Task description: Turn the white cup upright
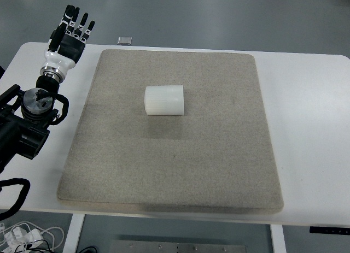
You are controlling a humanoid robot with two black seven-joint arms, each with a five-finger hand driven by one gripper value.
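The fingers of the robot's left gripper point beyond the table's far edge (94,45), away from the white cup, so the robot should turn them toward the cup (164,100) and straddle it.
A white ribbed cup (164,100) lies on its side near the middle of a beige mat (169,171), its axis running left to right. My left hand (71,30) hovers at the table's far left corner, well left of the cup, fingers extended and holding nothing. Its arm comes in from the left edge. No right arm shows in the picture.
The mat covers most of a white table (309,100). A small grey flat object (125,40) lies just past the table's far edge. Cables (22,234) hang below the table at the lower left.
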